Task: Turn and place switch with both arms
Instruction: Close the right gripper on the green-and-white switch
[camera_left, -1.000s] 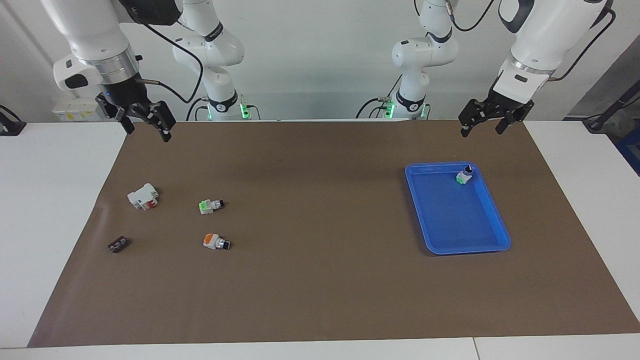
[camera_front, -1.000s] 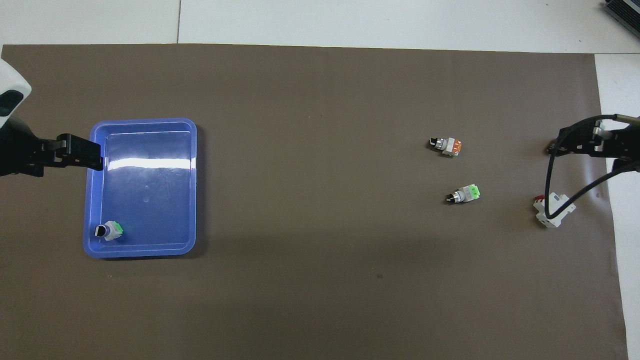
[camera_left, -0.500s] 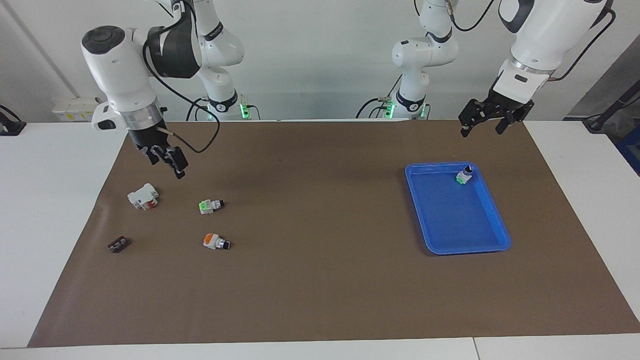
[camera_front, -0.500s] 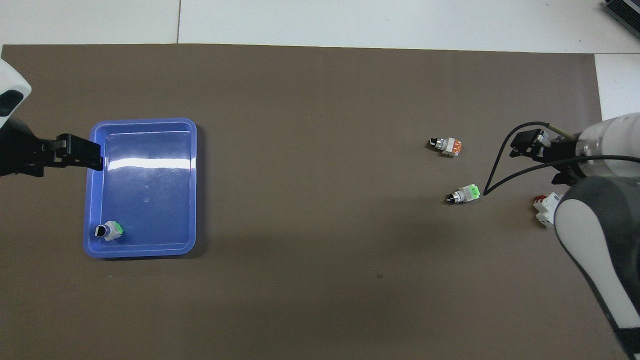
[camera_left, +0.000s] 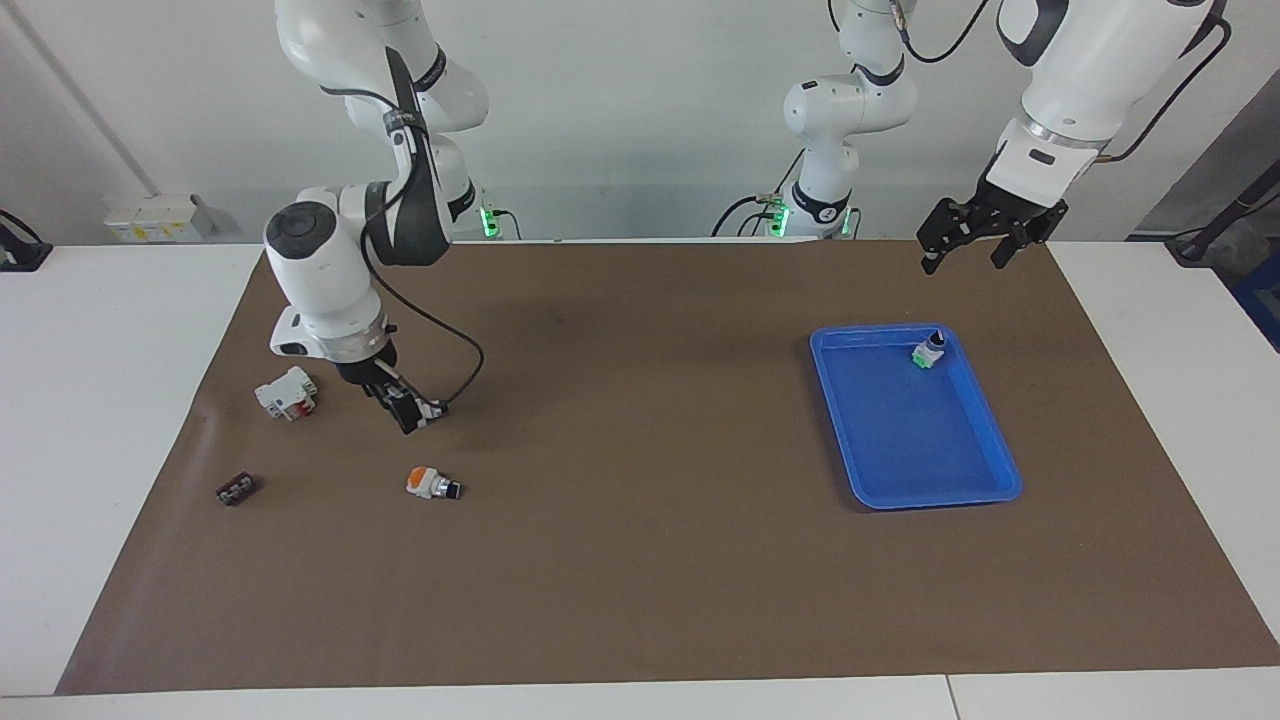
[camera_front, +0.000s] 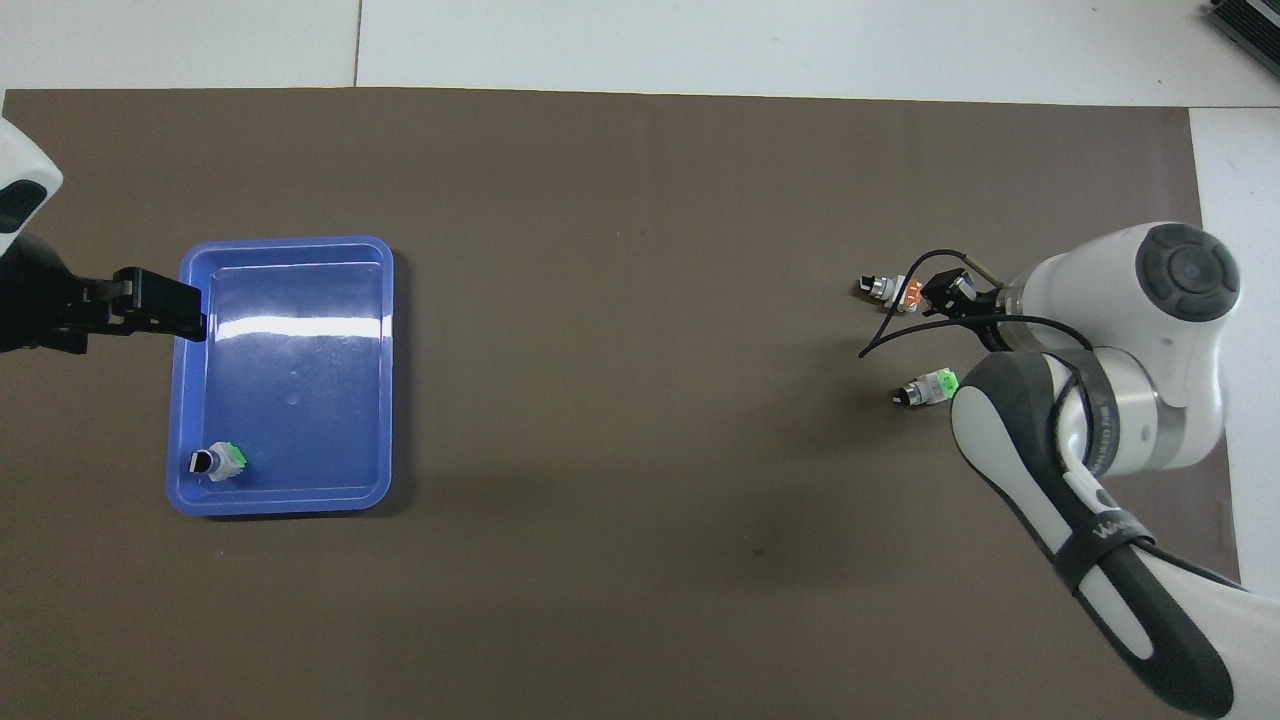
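I expect the green-and-white switch (camera_front: 929, 388) to come along in one piece when I carry it by the knob, because the black knob (camera_front: 903, 395) is joined in line with the switch's body.
A green-and-white switch (camera_front: 928, 387) with a black knob lies on the brown mat at the right arm's end. In the facing view my right gripper (camera_left: 408, 415) is in the air in front of it and hides most of it. I cannot tell whether they touch. In the overhead view the right gripper (camera_front: 945, 292) shows beside the orange-capped switch. A second green switch (camera_left: 928, 352) sits in the blue tray's (camera_left: 1000, 490) corner nearest the robots; it also shows in the overhead view (camera_front: 215, 462). My left gripper (camera_left: 975, 243) waits, open and empty, up in the air above the mat beside the tray.
An orange-capped switch (camera_left: 430, 484) lies farther from the robots than the green switch on the mat. A white block with red parts (camera_left: 287, 393) and a small black piece (camera_left: 236, 489) lie toward the right arm's end of the mat (camera_left: 640, 450).
The right arm has swung down and toward the mat's middle, from high above the mat's corner to the air beside the orange-capped switch. The left arm and the switches have not moved.
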